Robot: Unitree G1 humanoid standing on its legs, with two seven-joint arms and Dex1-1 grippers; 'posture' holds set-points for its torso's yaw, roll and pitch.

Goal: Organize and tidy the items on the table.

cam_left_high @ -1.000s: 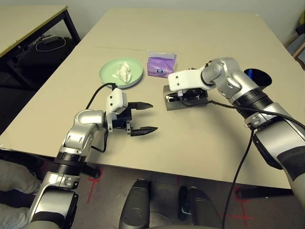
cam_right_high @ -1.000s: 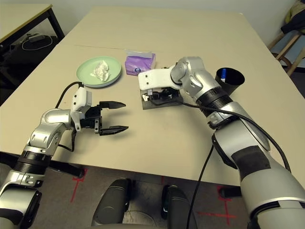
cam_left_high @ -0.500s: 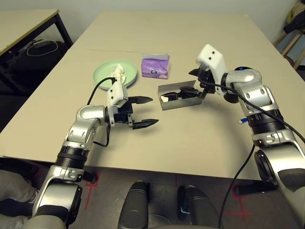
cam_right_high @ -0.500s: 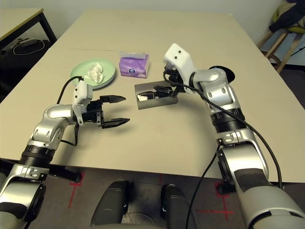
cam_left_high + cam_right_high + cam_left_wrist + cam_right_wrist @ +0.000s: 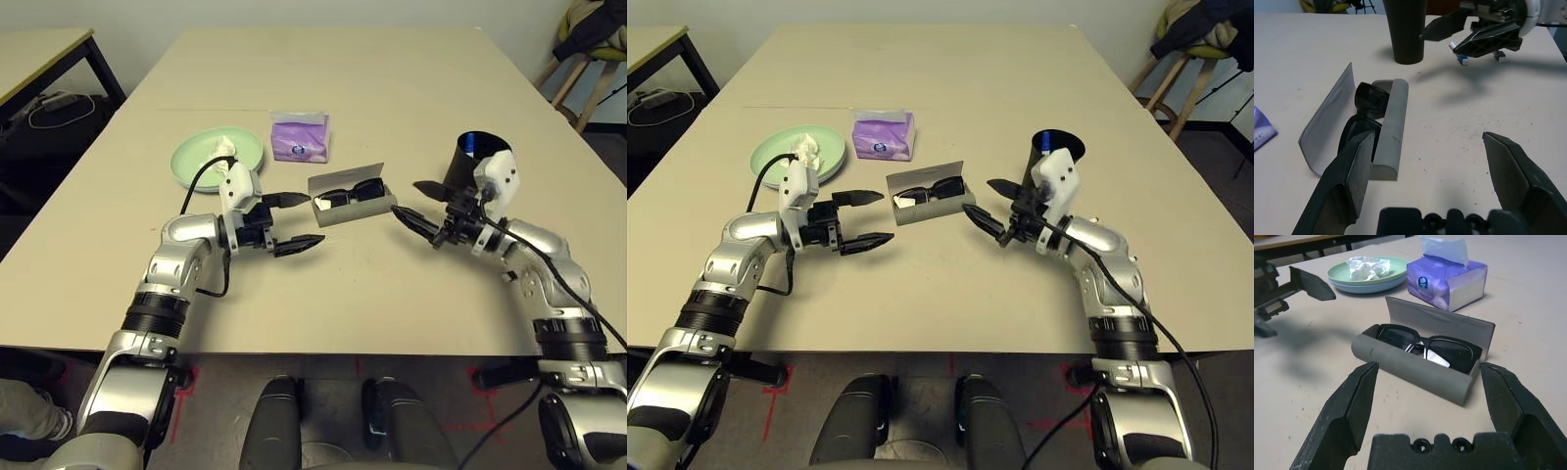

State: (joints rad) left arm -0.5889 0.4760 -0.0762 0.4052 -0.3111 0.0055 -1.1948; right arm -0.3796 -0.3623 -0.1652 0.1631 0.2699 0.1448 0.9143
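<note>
Next, I close my left gripper's fingers, reach to the lid's far side and push the lid shut, because the glasses case's lid (image 5: 344, 178) stands open behind the sunglasses.
An open grey-brown glasses case (image 5: 358, 209) lies mid-table with black sunglasses (image 5: 351, 193) inside. My left gripper (image 5: 316, 218) stands open just left of the case, its upper finger near the case's end. On the other side my right gripper (image 5: 404, 199) is open too, a short gap from the case (image 5: 1410, 364). A crumpled white tissue (image 5: 223, 149) rests on the stacked pale green and pale blue plates (image 5: 196, 162) at the back left. The purple tissue pack (image 5: 300, 137) sits beside them. A black cup (image 5: 468, 164) behind the right gripper holds a marker pen (image 5: 474, 145).
The table (image 5: 392, 69) stretches far beyond the items. A smaller beige table with black legs (image 5: 39, 49) stands at the far left, with cables on the floor beneath. A stool with clothing (image 5: 588, 49) is at the far right.
My right gripper has pulled away from the case toward the right and now points at it from beside the cup. My left gripper has come closer to the case. The camera shifted.
</note>
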